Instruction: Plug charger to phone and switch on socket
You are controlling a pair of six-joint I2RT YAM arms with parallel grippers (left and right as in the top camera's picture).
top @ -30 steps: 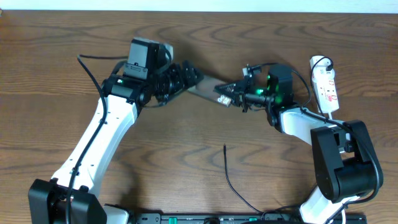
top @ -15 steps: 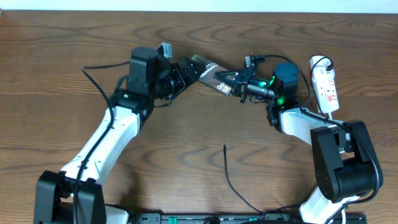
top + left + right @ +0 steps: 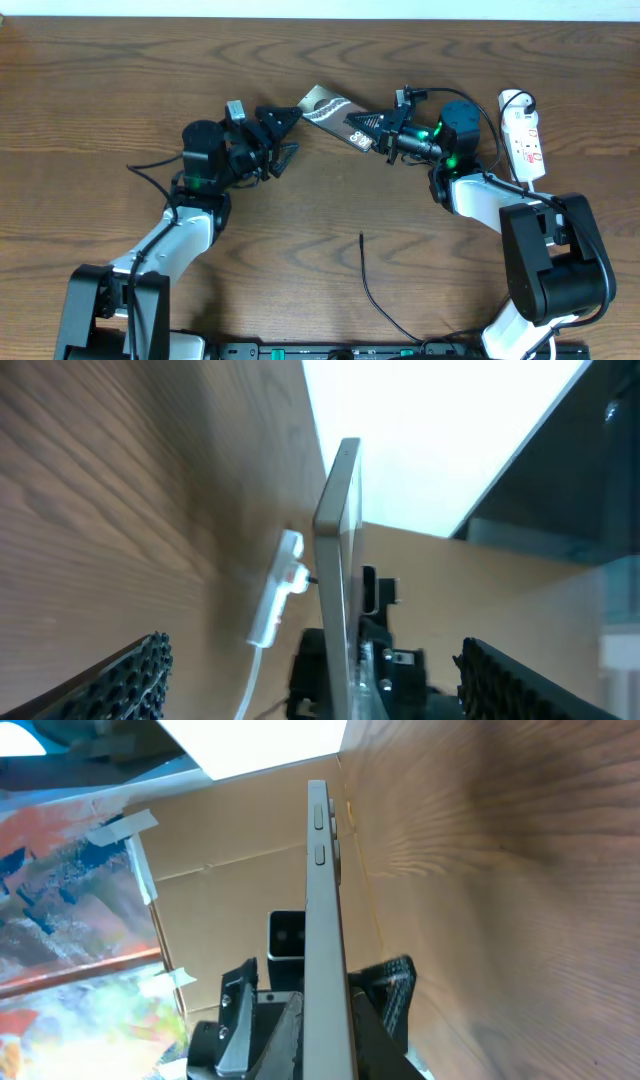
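Observation:
My left gripper has the phone's loose end [image 3: 319,98] angled ahead of it, so it should ease back while my right gripper brings the phone into its open fingers [image 3: 292,132].
The phone [image 3: 330,108] is held off the table, tilted, by my right gripper [image 3: 374,132], which is shut on its right end. In the right wrist view the phone [image 3: 322,870] shows edge-on between the jaws [image 3: 325,1040]. My left gripper [image 3: 287,135] is open and empty, just left of the phone and apart from it. In the left wrist view the phone [image 3: 336,550] stands edge-on ahead of the open fingers [image 3: 313,656]. The charger cable [image 3: 368,280] lies on the table near the front, its tip pointing away. The white socket [image 3: 522,135] lies at the far right.
The socket also shows in the left wrist view [image 3: 276,592], beyond the phone. The right arm's base [image 3: 548,260] stands at the front right, the left arm's base [image 3: 105,315] at the front left. A dark rail [image 3: 400,350] runs along the front edge.
My left gripper has let go of the phone's left end, opened and drawn back to the left. The phone has stayed in my right gripper, lifted slightly towards the back.

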